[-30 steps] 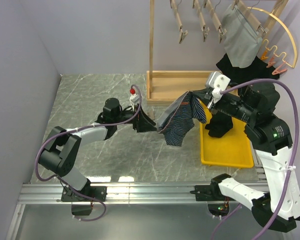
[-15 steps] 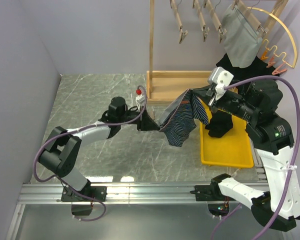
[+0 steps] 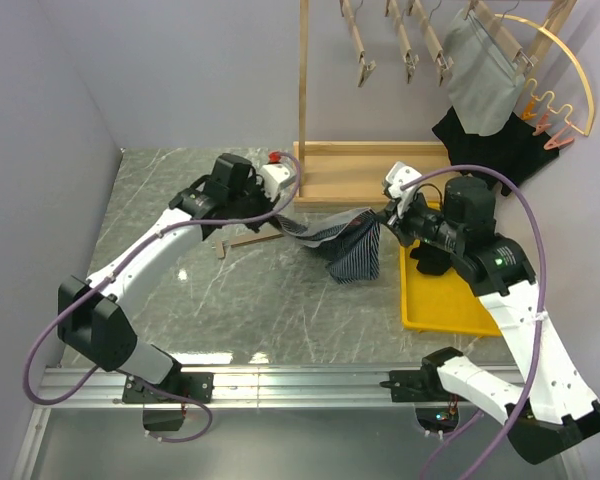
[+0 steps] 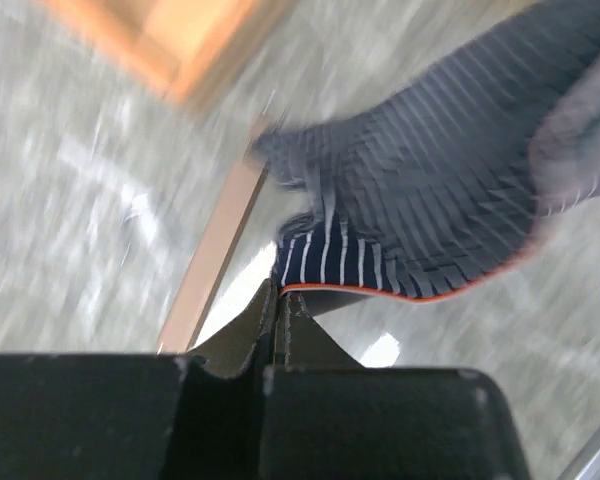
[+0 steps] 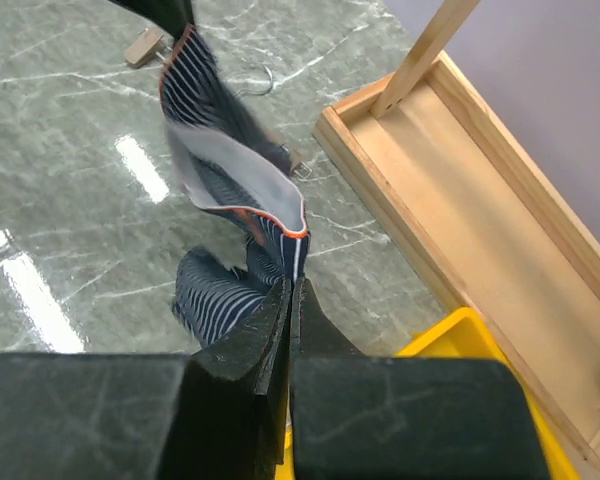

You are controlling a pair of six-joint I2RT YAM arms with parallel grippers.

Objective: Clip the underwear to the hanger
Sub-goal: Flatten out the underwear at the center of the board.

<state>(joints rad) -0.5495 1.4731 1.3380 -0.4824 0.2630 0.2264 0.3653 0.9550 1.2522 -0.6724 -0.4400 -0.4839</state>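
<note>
The robot's two grippers pinch opposite ends of the waistband [image 4: 308,287], so the left gripper should go on pulling it straight and let go once the underwear is spread over the clear tabletop [image 3: 298,315].
The navy striped underwear [image 3: 342,243] with an orange-trimmed waistband hangs stretched between both grippers above the table. My left gripper [image 3: 286,221] is shut on its left edge; in the left wrist view the closed tips [image 4: 277,291] pinch the striped cloth [image 4: 430,200]. My right gripper [image 3: 388,215] is shut on the waistband, and the right wrist view shows its tips [image 5: 293,281] clamped on the cloth [image 5: 225,150]. A wooden clip hanger [image 3: 245,240] lies flat on the table below the left gripper, its bar [image 4: 212,265] beside the cloth.
A yellow tray [image 3: 460,305] holding dark garments sits at the right. The wooden rack base [image 3: 365,175] and post [image 3: 303,80] stand behind, with clip hangers [image 3: 405,45] above. A grey garment [image 3: 480,75] hangs at the top right over a black one [image 3: 505,145].
My left gripper shut on the underwear's left edge and swung back toward the rack. The right gripper moved left and lower. The cloth now spans between them, and the hanger on the table shows.
</note>
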